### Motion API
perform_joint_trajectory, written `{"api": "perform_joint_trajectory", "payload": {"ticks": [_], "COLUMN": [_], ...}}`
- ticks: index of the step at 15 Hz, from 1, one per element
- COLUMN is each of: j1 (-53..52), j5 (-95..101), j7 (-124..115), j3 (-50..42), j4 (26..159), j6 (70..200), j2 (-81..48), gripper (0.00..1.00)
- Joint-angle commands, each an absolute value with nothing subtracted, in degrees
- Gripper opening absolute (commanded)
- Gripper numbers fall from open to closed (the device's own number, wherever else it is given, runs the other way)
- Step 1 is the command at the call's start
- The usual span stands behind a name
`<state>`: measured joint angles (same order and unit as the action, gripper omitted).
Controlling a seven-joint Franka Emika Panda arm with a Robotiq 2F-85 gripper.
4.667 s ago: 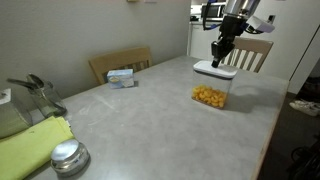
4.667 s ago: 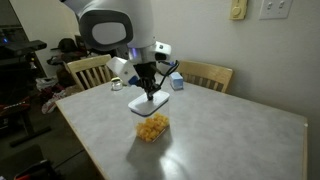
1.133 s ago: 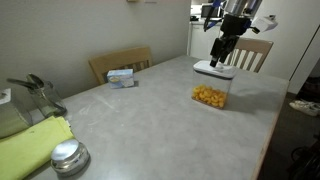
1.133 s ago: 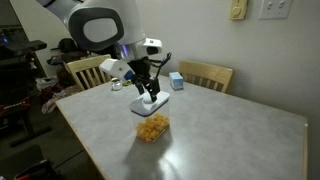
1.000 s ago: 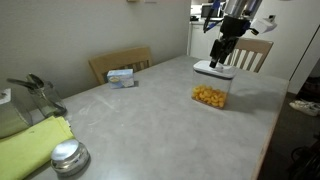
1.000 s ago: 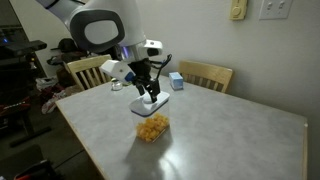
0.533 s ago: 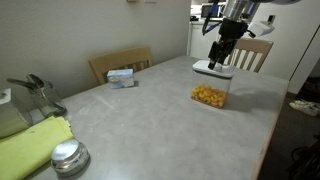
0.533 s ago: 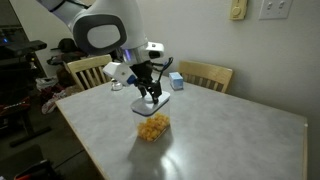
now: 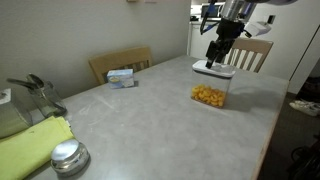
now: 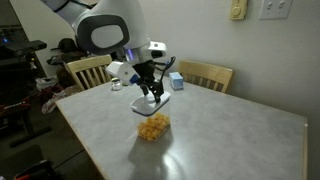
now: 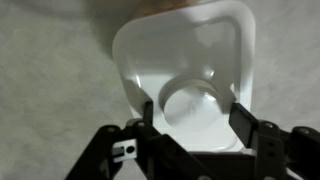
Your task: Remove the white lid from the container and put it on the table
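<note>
The lid's round raised centre [image 11: 192, 104] has gaps between it and my gripper's fingers, so I should close tightly around that centre before I lift the lid off the container.
The clear container [image 9: 209, 95] [image 10: 152, 127] with orange-yellow pieces stands on the grey table [image 9: 150, 120] [image 10: 230, 140]. The white lid [image 9: 213, 69] [image 10: 153, 102] lies at the container's top, and it still rests on the rim. My gripper [image 9: 216, 58] [image 10: 151, 93] comes down on it from above. In the wrist view the lid [image 11: 180, 50] fills the middle, and the gripper [image 11: 195, 112] is open over its round raised centre, one finger on each side.
A small white-blue box [image 9: 121, 76] [image 10: 175, 81] lies near the table's far edge. A round metal tin [image 9: 68, 158] and a yellow-green cloth [image 9: 30, 145] sit at the near corner. Wooden chairs [image 9: 120, 63] [image 10: 205, 73] stand around the table. The table edge runs close beside the container.
The gripper has opened over the lid. The container has stayed in place.
</note>
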<state>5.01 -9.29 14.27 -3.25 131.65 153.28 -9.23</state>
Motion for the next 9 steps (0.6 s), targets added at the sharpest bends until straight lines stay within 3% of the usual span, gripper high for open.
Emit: {"api": "perform_joint_trajectory", "payload": {"ticks": [1,2,4,6,7,9], "j1": [6.28,6.32,6.4,6.5,6.51,6.47], "j5": [-11.36,-11.54,-11.81,-12.14,-12.38,-12.59], "j7": [16.47,16.6,16.81,16.91,16.94,16.96], "j3": [-1.95,-1.89,-1.84,-1.83,-1.82,-1.84], "j4": [130.07,129.92,129.79,129.93,130.11,130.67], "j6": [154.74,154.73,154.65,154.56,154.51,154.42], "j2": [-11.37,-11.44,-11.47,-11.26,-11.11,-10.8], "gripper": [0.77,0.72,0.47,0.33,0.32,0.61]}}
